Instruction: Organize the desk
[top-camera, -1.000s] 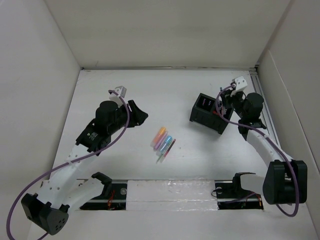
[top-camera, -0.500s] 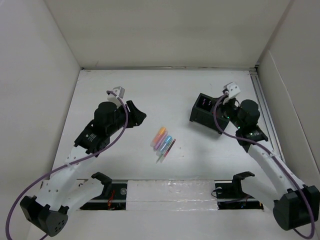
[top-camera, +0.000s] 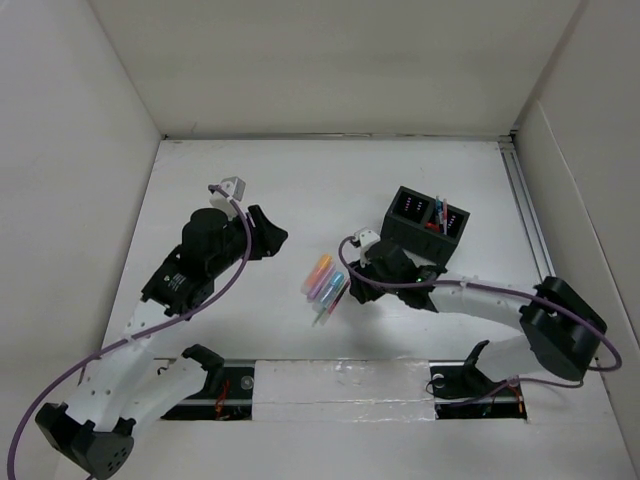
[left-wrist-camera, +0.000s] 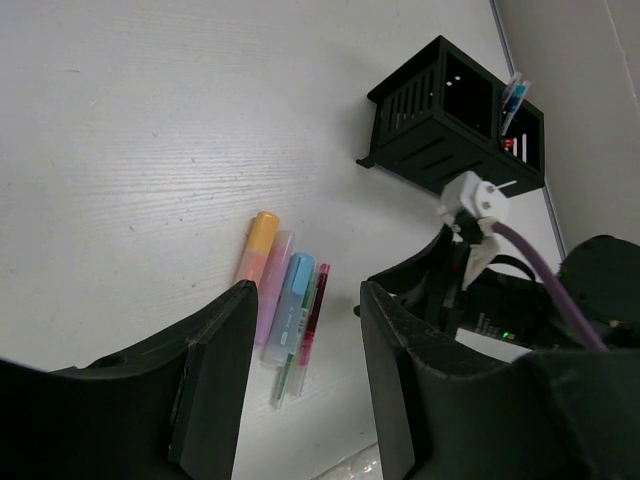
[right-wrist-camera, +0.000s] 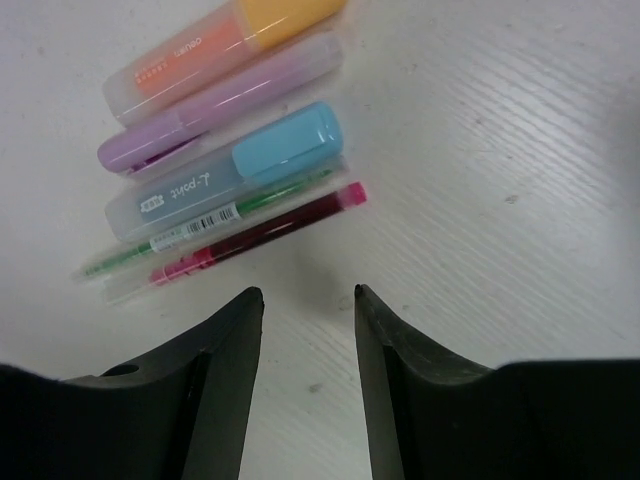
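Observation:
The robot's right hand keeps moving in until its fingers close on the red pen (right-wrist-camera: 262, 233), which lies outermost in the row with open desk (right-wrist-camera: 305, 280) next to it.
On the white desk (top-camera: 330, 180) lies a tight row of an orange highlighter (right-wrist-camera: 220, 40), a purple highlighter (right-wrist-camera: 220, 105), a blue highlighter (right-wrist-camera: 230, 170), a green pen (right-wrist-camera: 200, 225) and a red pen (right-wrist-camera: 260, 230). The row shows in the top view (top-camera: 326, 281) at the desk's middle. My right gripper (right-wrist-camera: 308, 292) is open and empty, low over the desk just beside the red pen; the top view shows it too (top-camera: 352, 282). My left gripper (top-camera: 275, 235) is open and empty, left of the row and above it.
A black two-compartment organizer (top-camera: 425, 225) stands at the back right, with a few pens (top-camera: 441, 215) in its right compartment. A metal rail (top-camera: 525, 210) runs along the right edge. White walls close the desk. My right arm's body (left-wrist-camera: 480, 290) lies between row and organizer.
My right gripper has swung from beside the organizer down and left to the row of pens. My left arm has shifted slightly left.

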